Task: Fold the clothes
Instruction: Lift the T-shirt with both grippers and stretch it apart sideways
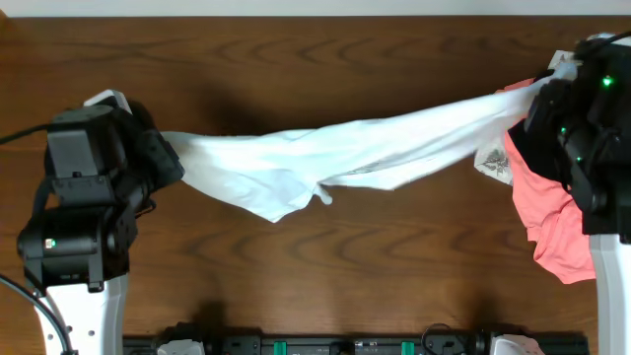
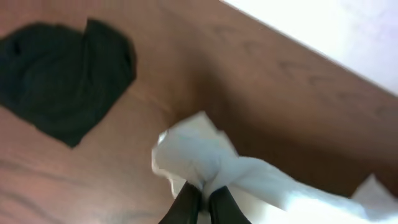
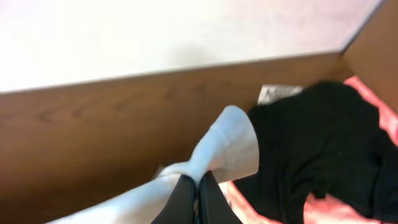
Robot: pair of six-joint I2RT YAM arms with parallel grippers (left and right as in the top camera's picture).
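The sagging white T-shirt is in my right gripper close to the table's far edge [image 1: 532, 18], so I should move back toward the front and put the T-shirt down.
A white T-shirt [image 1: 345, 148] hangs stretched above the brown table [image 1: 296, 59], pulled between both arms, and its middle sags toward the front. My left gripper [image 1: 166, 148] is shut on its bunched left end [image 2: 199, 155]. At the far right my right gripper [image 1: 540, 91] is shut on the other end [image 3: 233, 146]. In both wrist views the dark fingers pinch white cloth, the left gripper [image 2: 204, 190] and the right gripper [image 3: 198, 177]. A coral-pink garment [image 1: 552, 227] lies under the right arm with a black garment [image 3: 323, 137] on it. Another black garment [image 2: 62, 81] lies near the left arm.
The table's far edge [image 3: 186, 68] runs close behind the right gripper, with a pale surface beyond it. A small printed label [image 3: 280, 93] lies by the black garment. A dark rail with fittings [image 1: 345, 345] lines the table's front edge.
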